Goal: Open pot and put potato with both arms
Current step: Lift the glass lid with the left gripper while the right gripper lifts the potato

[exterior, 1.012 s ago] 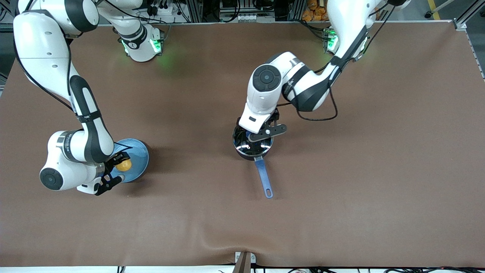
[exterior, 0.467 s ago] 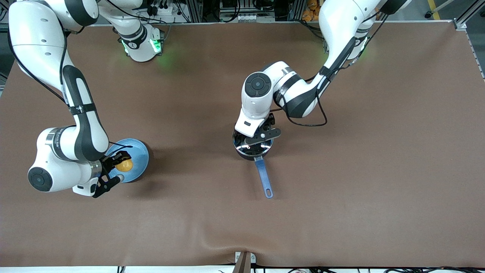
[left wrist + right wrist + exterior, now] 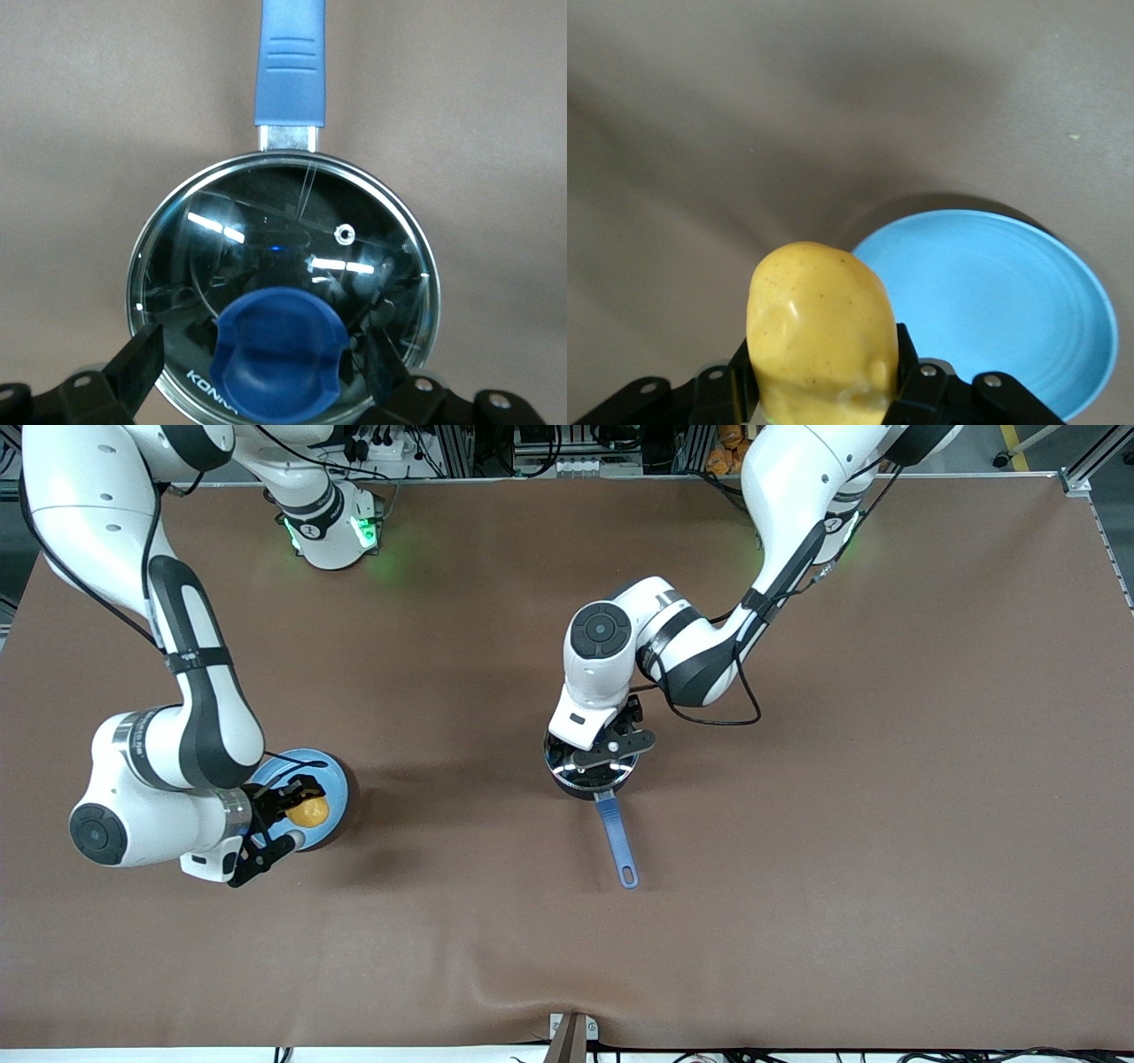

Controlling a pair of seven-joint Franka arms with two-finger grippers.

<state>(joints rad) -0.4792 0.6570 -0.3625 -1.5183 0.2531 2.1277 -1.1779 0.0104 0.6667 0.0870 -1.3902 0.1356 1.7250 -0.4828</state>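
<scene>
My gripper will find the black pot (image 3: 580,786) empty when it lifts the lid, because only a plain dark interior (image 3: 270,226) can be seen through the glass lid.
The black pot (image 3: 574,778) stands mid-table with its glass lid (image 3: 292,226) on, its blue handle (image 3: 617,841) pointing toward the front camera. My left gripper (image 3: 595,760) is low over the lid, open, its fingers (image 3: 135,365) on either side of the blue lid knob (image 3: 279,354) without touching it. My right gripper (image 3: 297,813) is shut on the yellow potato (image 3: 312,812) and holds it just above the blue plate (image 3: 326,775). In the right wrist view the potato (image 3: 819,328) sits between the fingers, with the plate (image 3: 992,301) below.
The brown table cloth (image 3: 797,824) is bare around the pot and the plate. The pot's handle (image 3: 291,71) sticks out above the cloth.
My right gripper has closed on the potato and lifted it off the plate, shifting slightly toward the pot. My left gripper has come lower over the lid knob.
</scene>
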